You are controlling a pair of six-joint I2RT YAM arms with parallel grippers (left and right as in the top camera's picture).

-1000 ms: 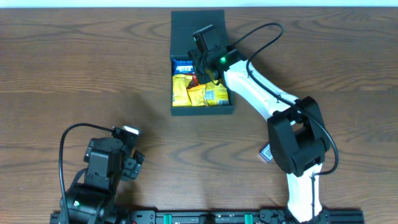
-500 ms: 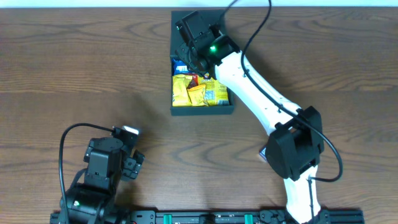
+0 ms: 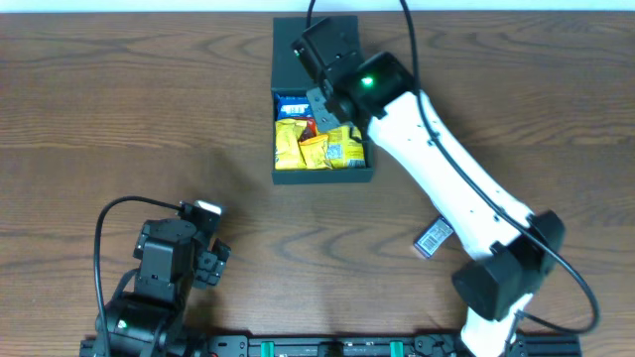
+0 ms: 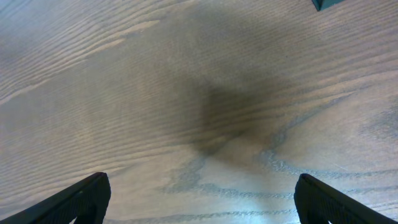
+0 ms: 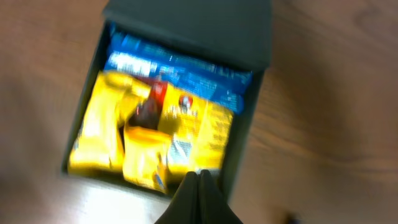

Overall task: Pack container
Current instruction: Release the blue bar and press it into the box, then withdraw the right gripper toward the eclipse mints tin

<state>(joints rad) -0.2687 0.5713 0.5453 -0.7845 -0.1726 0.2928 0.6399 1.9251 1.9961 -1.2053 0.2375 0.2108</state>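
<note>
My right gripper is moving away from the container and should keep going and open near the small silvery packet (image 3: pixel 434 238) outside, with yellow packets inside the container (image 3: pixel 289 147).
The container (image 3: pixel 322 177), a dark square box, lies at the back middle of the table with its flap lid (image 3: pixel 296 52) folded back. Yellow snack packets (image 3: pixel 298 147) and blue ones (image 3: pixel 291 102) fill it. My right gripper (image 3: pixel 335 117) hangs above the box, shut with nothing in it. In the right wrist view its closed tips (image 5: pixel 199 177) sit over the container's near wall (image 5: pixel 239 149), with yellow packets (image 5: pixel 106 137) and blue packets (image 5: pixel 180 65) beyond. My left gripper (image 3: pixel 208 260) rests open at the front left, over bare wood (image 4: pixel 202 205).
A small silvery packet (image 3: pixel 434 238) lies on the table at the right, beside my right arm's base. A dark teal corner (image 4: pixel 326 3) shows at the top right edge of the left wrist view. Wood tabletop surrounds the box.
My right gripper's jaws have closed and it has risen over the box. The right arm's elbow swung right, uncovering the small packet. The left arm has not moved.
</note>
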